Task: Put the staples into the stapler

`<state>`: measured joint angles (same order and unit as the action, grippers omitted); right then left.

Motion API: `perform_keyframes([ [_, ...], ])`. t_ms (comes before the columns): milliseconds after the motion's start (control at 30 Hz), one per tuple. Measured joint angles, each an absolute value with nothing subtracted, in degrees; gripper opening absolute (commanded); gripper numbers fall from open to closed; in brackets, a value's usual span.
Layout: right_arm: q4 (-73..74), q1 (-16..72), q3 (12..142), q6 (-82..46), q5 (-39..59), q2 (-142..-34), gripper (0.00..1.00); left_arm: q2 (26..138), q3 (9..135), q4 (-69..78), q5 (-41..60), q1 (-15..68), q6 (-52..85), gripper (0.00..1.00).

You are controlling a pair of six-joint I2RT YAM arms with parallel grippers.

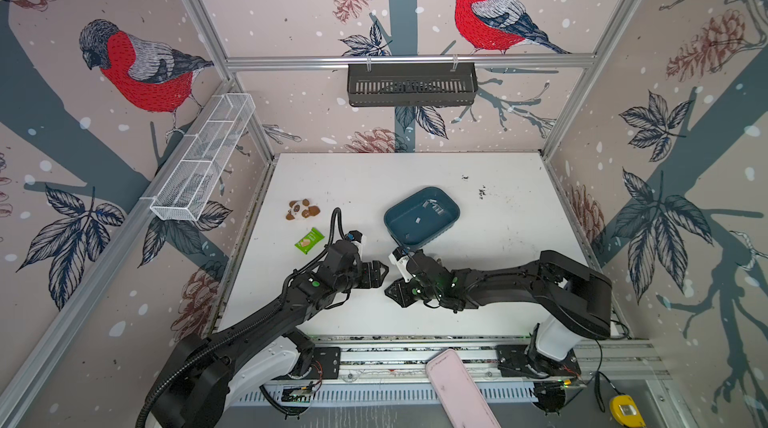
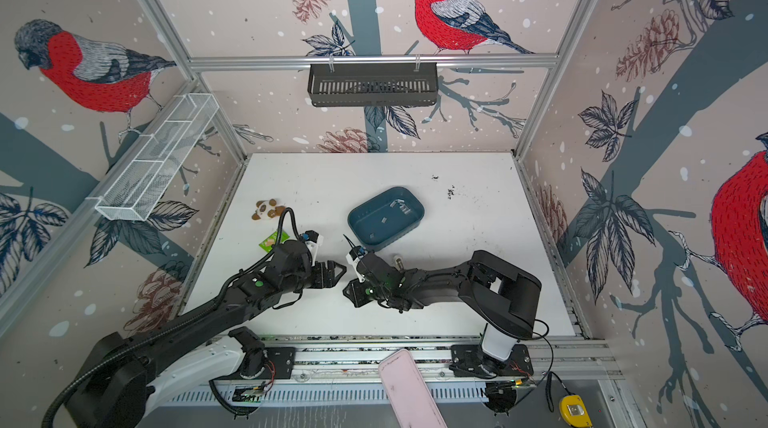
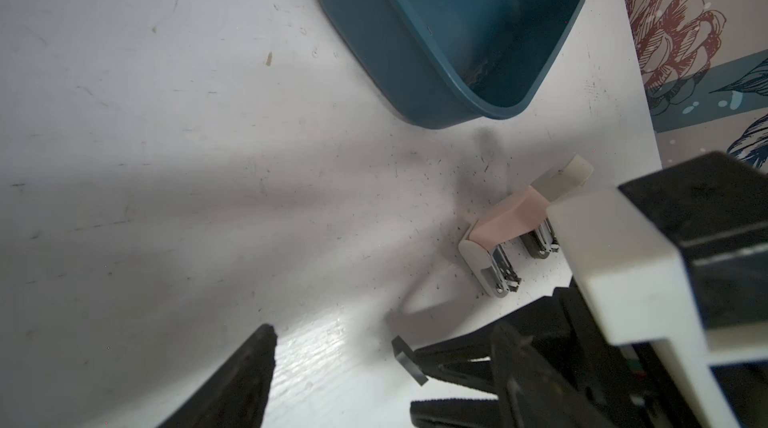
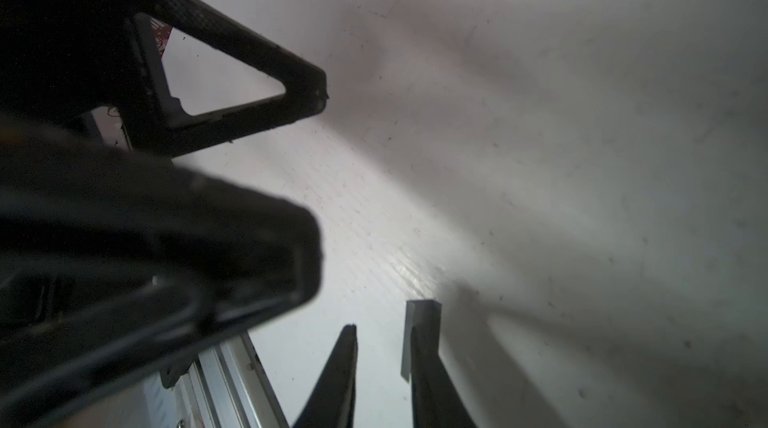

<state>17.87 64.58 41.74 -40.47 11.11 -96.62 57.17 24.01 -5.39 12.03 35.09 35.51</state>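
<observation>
The staple strip (image 3: 409, 360) sits loosely astride a fingertip of my right gripper, so my left gripper should take the staple strip and my right gripper should steady the stapler (image 3: 505, 226).
A short grey staple strip (image 4: 423, 309) sits astride the tip of one finger of my right gripper (image 4: 386, 322). Its fingers stand a little apart and do not pinch the strip. The same strip (image 3: 409, 359) shows in my left wrist view, beyond the wide-open fingers of my left gripper (image 3: 386, 328). Both grippers (image 1: 384, 270) (image 1: 388, 290) meet tip to tip at the table's middle front. The small pink and white stapler (image 3: 511, 218) lies opened on the table, partly hidden by my right wrist. More staples (image 1: 436, 207) lie in the blue tray (image 1: 397, 230).
Some small brown things (image 1: 302, 209) and a green packet (image 1: 309, 240) lie at the left of the table. A black basket (image 1: 411, 85) hangs on the back wall and a white wire basket (image 1: 203, 155) on the left wall. A pink object (image 1: 457, 388) lies across the front rail.
</observation>
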Motion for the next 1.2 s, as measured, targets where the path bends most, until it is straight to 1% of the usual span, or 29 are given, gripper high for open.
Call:
perform_keyframes([
  [67,16.6,65.1,42.3,-40.3,10.3,-96.6,0.29,57.2,24.1,-5.5,12.1,35.1,35.5,0.80],
  [200,12.4,66.3,45.1,-38.8,7.7,-98.1,0.30,57.2,24.6,-7.1,12.2,35.1,35.5,0.74],
  [333,7.2,68.3,47.4,-37.6,2.7,-99.4,0.32,55.9,24.6,-8.3,12.2,35.1,35.6,0.73],
  [467,3.7,69.4,47.6,-37.3,-1.7,-98.7,0.40,55.5,24.6,-8.5,12.2,35.1,35.7,0.73],
  [567,0.8,69.9,48.6,-37.2,-5.8,-98.7,0.42,56.1,24.6,-8.9,12.2,35.1,35.7,0.73],
  [633,-0.5,70.4,48.6,-36.8,-7.4,-98.3,0.43,56.5,24.6,-9.3,12.3,35.1,35.7,0.73],
  [733,-0.9,70.5,47.7,-36.0,-7.9,-96.4,0.41,56.9,24.7,-9.5,12.4,35.4,35.8,0.64],
  [867,-0.3,70.5,45.8,-35.8,-7.8,-93.4,0.39,57.3,24.7,-9.5,12.5,36.6,35.9,0.61],
  [1000,0.2,70.4,42.9,-35.8,-7.4,-89.6,0.37,59.0,25.4,-9.5,12.1,40.6,35.8,0.56],
  [1200,-0.1,68.8,36.3,-35.8,-6.5,-79.4,0.37,65.5,29.6,-9.9,11.8,44.4,31.0,0.57],
])
